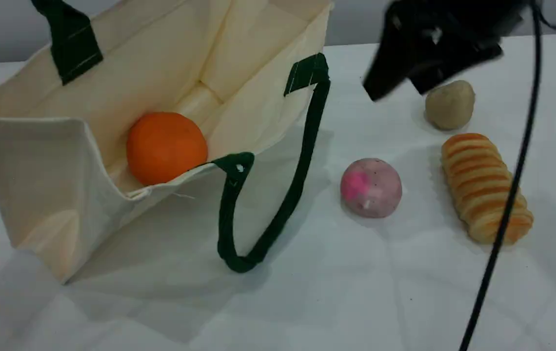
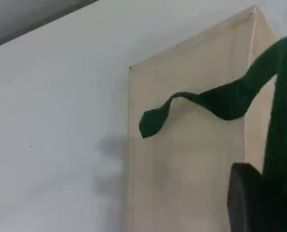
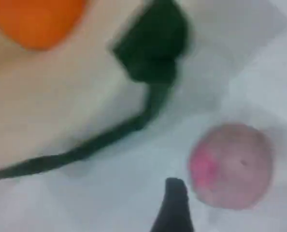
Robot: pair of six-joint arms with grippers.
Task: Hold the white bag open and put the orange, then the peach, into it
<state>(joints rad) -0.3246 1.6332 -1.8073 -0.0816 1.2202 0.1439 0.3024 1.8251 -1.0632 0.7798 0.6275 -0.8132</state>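
My gripper will put the peach [image 1: 371,187] into the white bag. The orange [image 1: 166,148] sits cradled between the bag's sloping sides near the bag's lower rim, so the peach should settle against the orange.
The white bag [image 1: 53,161] lies tipped at the left with its mouth held open. Its upper green handle [image 1: 70,41] runs taut off the top edge. The orange [image 1: 166,146] rests inside, near the lower rim. In the left wrist view the green strap [image 2: 279,125] passes down to my left fingertip [image 2: 247,198], which is shut on it beside the bag's side panel [image 2: 187,159]. The peach [image 1: 370,187] sits on the table right of the bag. My right gripper [image 1: 395,90] hovers blurred above and behind it, fingers apart and empty. The right wrist view shows its fingertip [image 3: 175,203] left of the peach [image 3: 230,164].
A beige potato [image 1: 450,104] and a striped bread loaf [image 1: 485,187] lie right of the peach. A black cable [image 1: 507,209] hangs across the right side. The bag's lower handle [image 1: 268,219] loops out onto the white table [image 1: 331,292].
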